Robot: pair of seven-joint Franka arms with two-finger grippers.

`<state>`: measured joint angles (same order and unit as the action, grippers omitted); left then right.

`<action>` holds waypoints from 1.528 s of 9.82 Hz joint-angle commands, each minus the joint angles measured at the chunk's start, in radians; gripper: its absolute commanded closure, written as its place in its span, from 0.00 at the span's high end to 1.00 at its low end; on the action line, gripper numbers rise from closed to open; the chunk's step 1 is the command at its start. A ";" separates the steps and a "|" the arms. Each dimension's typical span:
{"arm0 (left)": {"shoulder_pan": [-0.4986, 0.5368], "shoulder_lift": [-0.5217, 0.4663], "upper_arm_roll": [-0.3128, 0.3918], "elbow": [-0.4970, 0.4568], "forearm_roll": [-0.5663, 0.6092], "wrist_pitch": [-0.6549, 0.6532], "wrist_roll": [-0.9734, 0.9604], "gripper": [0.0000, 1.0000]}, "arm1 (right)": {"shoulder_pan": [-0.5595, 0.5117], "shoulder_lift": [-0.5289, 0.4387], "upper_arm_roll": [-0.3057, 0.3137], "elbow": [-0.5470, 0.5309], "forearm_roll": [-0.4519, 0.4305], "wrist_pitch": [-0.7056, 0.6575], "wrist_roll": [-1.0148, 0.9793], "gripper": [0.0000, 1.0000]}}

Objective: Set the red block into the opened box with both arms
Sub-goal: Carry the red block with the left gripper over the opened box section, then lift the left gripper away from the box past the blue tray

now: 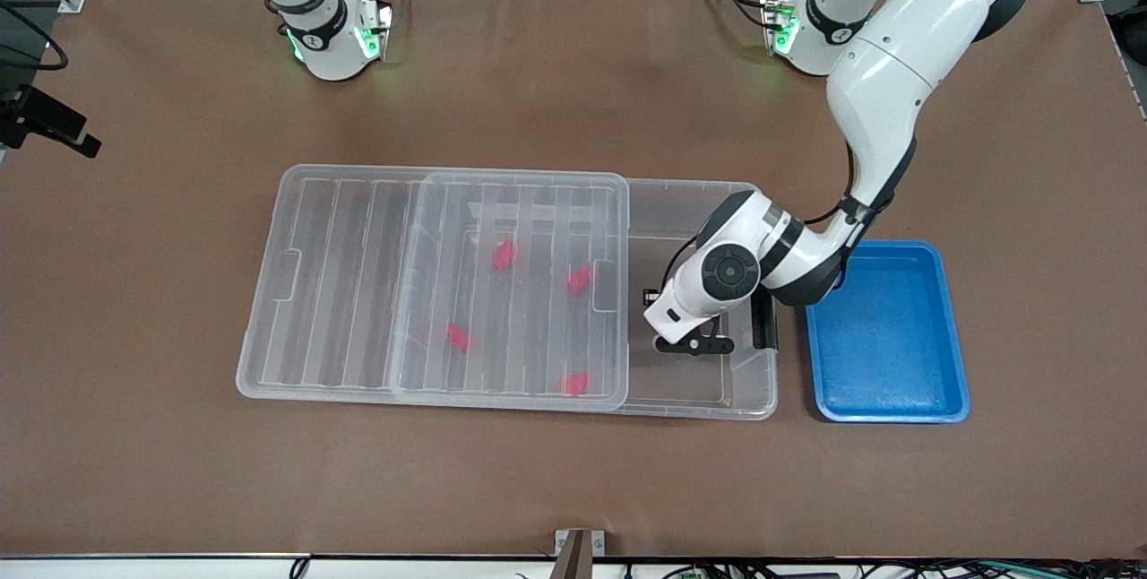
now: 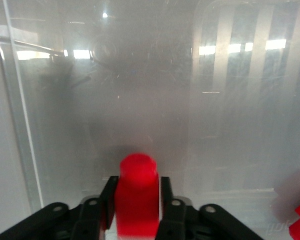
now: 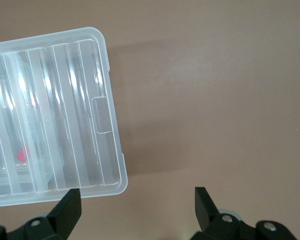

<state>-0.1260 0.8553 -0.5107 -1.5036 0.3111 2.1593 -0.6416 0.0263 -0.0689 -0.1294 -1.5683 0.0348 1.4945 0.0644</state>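
The ribbed lid's long edges run along the box's rims, so the lid will slide straight and the box will stay still when I push the lid's end.
A red block stands upright between the fingers of my left gripper, with a thin sliver of gap on each side, just above the box floor. In the front view that left gripper reaches down into the uncovered end of the clear box, toward the left arm's end of the table. The ribbed lid is slid toward the right arm's end and covers most of the box. Several more red blocks lie under it. My right gripper hangs open over bare table beside a corner of the lid.
A blue tray lies next to the box at the left arm's end. The box's black latch sits on the end wall close to the left wrist. Brown table surface surrounds everything.
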 commanded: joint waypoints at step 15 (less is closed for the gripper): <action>0.339 -0.606 -0.006 0.149 -0.153 -0.553 0.266 1.00 | 0.006 0.316 0.005 -0.332 0.102 0.518 -0.379 0.02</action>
<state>0.1846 0.2822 -0.5168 -1.3364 0.1727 1.6582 -0.4501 0.0267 0.2965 -0.1322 -1.8260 0.1066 1.9932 -0.2926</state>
